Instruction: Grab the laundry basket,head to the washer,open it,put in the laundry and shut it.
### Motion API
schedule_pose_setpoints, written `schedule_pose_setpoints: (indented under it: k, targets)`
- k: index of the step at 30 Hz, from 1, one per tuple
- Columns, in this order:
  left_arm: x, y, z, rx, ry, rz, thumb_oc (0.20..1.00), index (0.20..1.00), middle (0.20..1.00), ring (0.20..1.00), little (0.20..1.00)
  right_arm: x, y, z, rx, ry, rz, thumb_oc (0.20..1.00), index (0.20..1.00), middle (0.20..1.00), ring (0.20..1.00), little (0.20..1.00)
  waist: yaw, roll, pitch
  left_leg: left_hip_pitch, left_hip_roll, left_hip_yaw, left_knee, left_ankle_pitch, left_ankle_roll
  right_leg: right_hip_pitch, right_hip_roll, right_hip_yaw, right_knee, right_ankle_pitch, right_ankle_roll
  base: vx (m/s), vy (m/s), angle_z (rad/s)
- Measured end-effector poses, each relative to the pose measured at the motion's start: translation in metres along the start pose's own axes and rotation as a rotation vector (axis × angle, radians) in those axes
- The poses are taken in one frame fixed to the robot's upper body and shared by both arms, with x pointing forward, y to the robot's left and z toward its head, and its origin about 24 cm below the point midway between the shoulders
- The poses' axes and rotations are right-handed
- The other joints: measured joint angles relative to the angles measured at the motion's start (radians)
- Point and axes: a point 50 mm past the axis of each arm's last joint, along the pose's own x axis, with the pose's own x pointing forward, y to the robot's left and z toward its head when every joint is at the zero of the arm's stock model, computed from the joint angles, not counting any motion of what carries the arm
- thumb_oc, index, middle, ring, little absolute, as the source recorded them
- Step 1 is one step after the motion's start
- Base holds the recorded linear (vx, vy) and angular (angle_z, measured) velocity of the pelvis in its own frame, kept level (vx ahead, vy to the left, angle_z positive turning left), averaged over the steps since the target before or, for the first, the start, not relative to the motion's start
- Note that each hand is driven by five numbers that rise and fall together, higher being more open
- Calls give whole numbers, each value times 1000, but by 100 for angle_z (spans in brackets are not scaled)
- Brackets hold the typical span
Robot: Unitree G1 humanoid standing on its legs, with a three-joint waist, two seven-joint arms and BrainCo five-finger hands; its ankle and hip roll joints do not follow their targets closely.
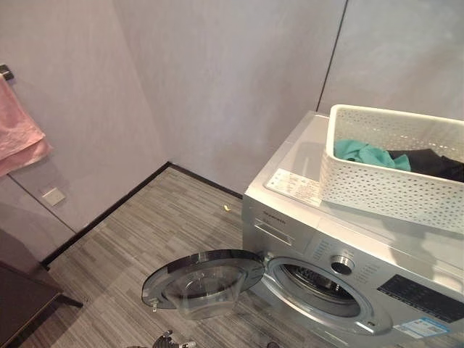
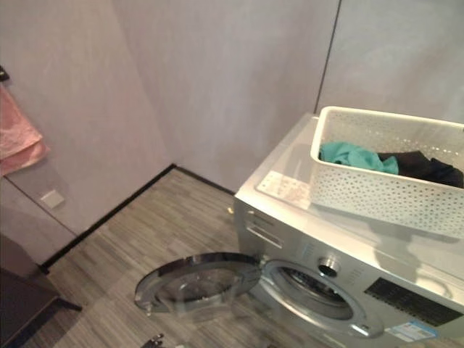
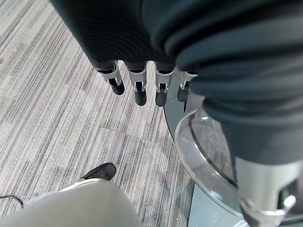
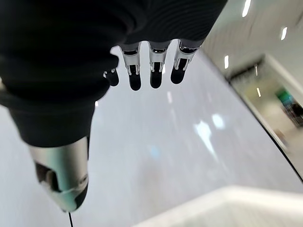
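Note:
The teal garment lies bunched next to the black garment. I expect the black garment to come out by itself when I lift it.
The silver washer stands at the right with its round glass door swung wide open over the floor, showing the dark drum. On top of it sits the white perforated laundry basket, holding a teal garment and a black one. My left hand hangs open above the striped floor, its fingers straight, right beside the door's glass bowl. In the right wrist view my right hand is open too, with its fingers straight toward the grey wall and nothing in it.
A pink towel hangs on the left wall above a small wall plate. Dark furniture fills the lower left corner. Grey striped floor runs between it and the open door. A small yellow scrap lies near the back wall.

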Motion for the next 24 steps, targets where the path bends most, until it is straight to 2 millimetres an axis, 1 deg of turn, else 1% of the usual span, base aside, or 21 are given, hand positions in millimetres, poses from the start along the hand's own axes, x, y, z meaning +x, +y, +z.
schedule_pose_setpoints:
  k: [2,4,5,6,8,11,13,16,18,24]
  targets:
    - [0,1,2,-21,-3,-11,1000,1000,1000,1000,1000,0,8,-2,-37,14,120,1000,1000,1000,1000,1000,7,-3,2,-4,1,-2,0,0,0,-3,0,-2,0,-1,0,0,0,0]
    - [0,1,-2,-23,7,-26,1000,1000,1000,1000,1000,4,27,-6,-91,56,287,1000,1000,1000,1000,1000,13,-6,4,-5,1,1,0,0,0,-5,0,-1,0,1,-2,0,0,0]
    - [0,0,-2,-24,7,-27,1000,1000,1000,1000,1000,3,30,-7,-107,67,322,1000,1000,1000,1000,1000,14,-6,4,-8,0,0,0,0,0,-7,0,-2,0,2,-4,0,0,0]
    - [-1,0,-4,-32,12,-30,1000,1000,1000,1000,1000,5,37,-4,-146,68,388,1000,1000,1000,1000,1000,17,-6,4,-16,0,3,0,0,1,-13,0,1,0,7,-5,0,0,0]
    - [-1,0,-4,-56,16,-45,1000,1000,1000,1000,1000,5,45,1,-177,49,466,1000,1000,1000,1000,1000,16,-10,7,-17,1,1,0,2,3,-13,2,-1,1,10,-7,0,-5,2]
    - [-1,1,-3,-61,13,-48,1000,1000,1000,1000,1000,5,48,6,-183,36,506,1000,1000,1000,1000,1000,26,-15,10,-18,2,-1,0,2,3,-13,2,-2,1,10,-7,1,-5,1]
    - [-1,3,-4,-68,12,-48,1000,1000,1000,1000,1000,4,56,11,-240,9,577,1000,1000,1000,1000,1000,29,-23,14,-19,3,-2,0,2,3,-13,3,-4,0,9,-7,0,0,0]
    - [-1,5,-6,-68,17,-46,1000,1000,1000,1000,1000,3,59,14,-296,-10,622,1000,1000,1000,1000,1000,30,-27,18,-20,3,-3,0,3,2,-13,2,-7,0,9,-6,0,0,0]
    - [-2,4,-7,-70,21,-47,1000,1000,1000,1000,1000,2,60,13,-318,-11,642,1000,1000,1000,1000,1000,30,-32,20,-22,3,-5,0,3,2,-15,2,-9,0,7,-6,0,-17,1]
    - [-3,7,-11,-95,30,-56,1000,1000,1000,1000,1000,2,57,3,-327,41,658,1000,1000,1000,1000,1000,30,-36,19,-41,4,-9,0,7,1,-32,3,-15,0,8,-9,10,-38,2]
